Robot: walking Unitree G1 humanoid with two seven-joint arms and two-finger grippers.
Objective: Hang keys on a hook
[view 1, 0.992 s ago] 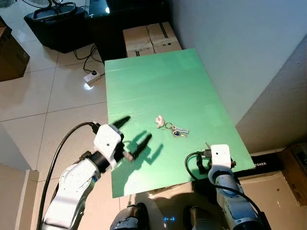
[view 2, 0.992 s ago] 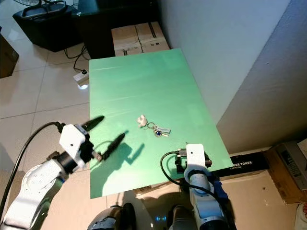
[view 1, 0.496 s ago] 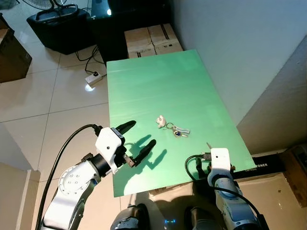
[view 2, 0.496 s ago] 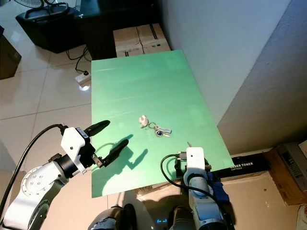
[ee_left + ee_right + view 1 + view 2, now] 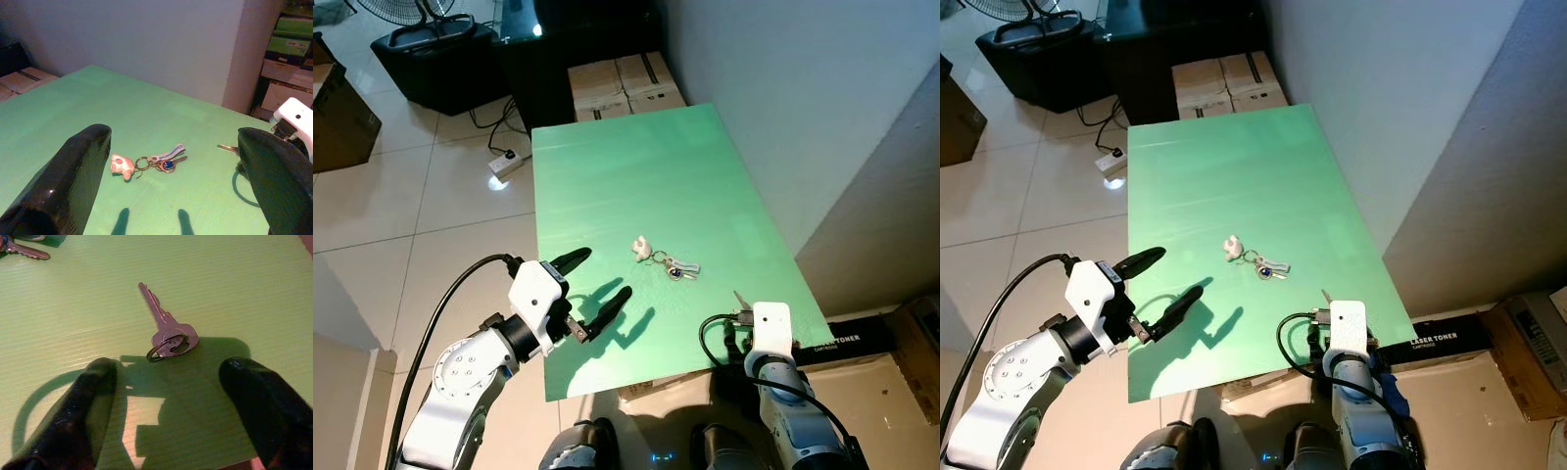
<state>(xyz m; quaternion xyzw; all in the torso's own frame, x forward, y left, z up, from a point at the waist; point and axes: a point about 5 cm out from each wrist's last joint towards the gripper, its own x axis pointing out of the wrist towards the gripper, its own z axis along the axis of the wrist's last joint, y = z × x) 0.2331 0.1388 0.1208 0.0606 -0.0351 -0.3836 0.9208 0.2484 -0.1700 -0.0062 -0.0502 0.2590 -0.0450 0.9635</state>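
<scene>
The ring (image 5: 153, 355) keeps the round shape of a coiled wire across the key's head (image 5: 189, 335), so I expect the ring will stay upright beyond my fingers when I carry it.
A key bunch (image 5: 672, 265) with a pale pink charm (image 5: 640, 249) lies in the middle of the green table (image 5: 636, 166). My left gripper (image 5: 594, 282) hovers open over the table's near left part, pointing at the bunch (image 5: 164, 161), about a hand's length short of it. A single silver key on a ring (image 5: 166, 330) lies flat near the table's near right corner. My right gripper (image 5: 168, 387) is open just short of this key, which lies ahead of its fingertips without touching them. The right arm's white wrist (image 5: 771, 327) sits at the table's near edge.
A grey wall (image 5: 783, 98) runs along the table's right side. Cardboard boxes (image 5: 622, 78) and a black cabinet (image 5: 578, 29) stand past the far end. A power strip (image 5: 505, 164) and cables lie on the tiled floor to the left. More boxes (image 5: 920, 333) sit at the lower right.
The left gripper has shifted slightly nearer and right, still open. The right wrist has drawn back a little toward the near edge. The keys lie where they were.
</scene>
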